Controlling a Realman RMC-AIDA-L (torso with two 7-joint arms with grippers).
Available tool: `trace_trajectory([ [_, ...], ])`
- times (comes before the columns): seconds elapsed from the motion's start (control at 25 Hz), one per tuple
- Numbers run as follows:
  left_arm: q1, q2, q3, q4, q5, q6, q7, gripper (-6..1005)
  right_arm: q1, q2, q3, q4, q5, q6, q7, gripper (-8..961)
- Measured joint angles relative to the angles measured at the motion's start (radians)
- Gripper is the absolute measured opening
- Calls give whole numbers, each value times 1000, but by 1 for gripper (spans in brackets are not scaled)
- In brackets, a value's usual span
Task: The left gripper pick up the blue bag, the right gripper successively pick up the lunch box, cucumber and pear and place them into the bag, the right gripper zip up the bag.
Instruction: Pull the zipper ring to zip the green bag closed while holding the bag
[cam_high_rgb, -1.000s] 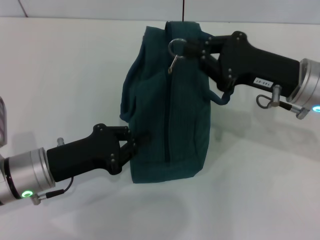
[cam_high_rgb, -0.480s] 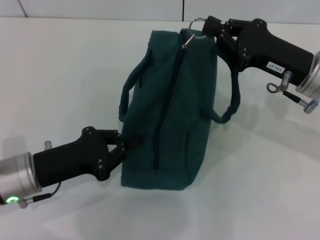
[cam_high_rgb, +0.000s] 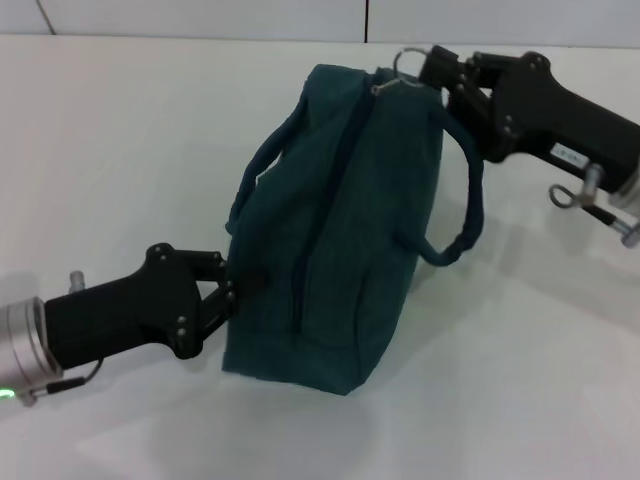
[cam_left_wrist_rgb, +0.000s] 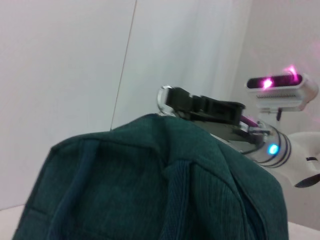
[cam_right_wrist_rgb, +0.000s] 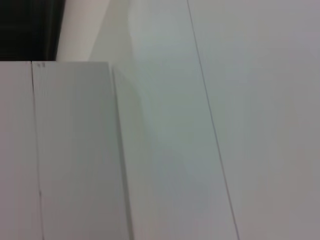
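My left gripper is holding the bag's lower edge (cam_high_rgb: 246, 284), far away from the ring pull, so I should open that gripper and grab the bag higher up, next to the handle's lower end (cam_high_rgb: 236, 220).
The blue bag (cam_high_rgb: 345, 225) stands tilted on the white table, its zipper line running closed along the top and both loop handles hanging at its sides. My left gripper (cam_high_rgb: 228, 287) is shut on the bag's near lower edge. At the far end, my right gripper (cam_high_rgb: 428, 72) is shut on the zipper's metal ring pull (cam_high_rgb: 404, 60). From the left wrist, the bag (cam_left_wrist_rgb: 150, 190) fills the foreground with the right gripper (cam_left_wrist_rgb: 176, 99) and the ring pull (cam_left_wrist_rgb: 163, 95) just beyond it. The lunch box, cucumber and pear are out of view. Only white surfaces and a dark area in the top left corner show in the right wrist view.
The white table (cam_high_rgb: 120, 150) stretches on all sides of the bag, with a wall seam at the back. The right arm's wrist camera (cam_left_wrist_rgb: 281, 90) shows beyond the bag in the left wrist view.
The right gripper has carried the ring pull to the right, toward the bag's far end. The left gripper has drawn back to the left, and the bag has tilted and shifted with it.
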Motion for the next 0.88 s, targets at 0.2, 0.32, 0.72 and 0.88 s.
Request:
trace_trajectory([
  [0.2, 2, 15, -2, 42, -2, 10, 21, 57, -65, -5, 4, -7, 2, -77, -21, 14],
  [0.32, -7, 34, -3, 55, -2, 21, 19, 55, -93, -7, 8, -8, 4, -118, -23, 14],
  [0.72, -80, 58, 7, 72, 29, 36, -35, 54, -133, -4, 9, -1, 5, -128, -23, 14],
  [0.88, -91, 57, 4, 72, 33, 36, -75, 55, -137, -4, 9, 0, 5, -129, -24, 14],
])
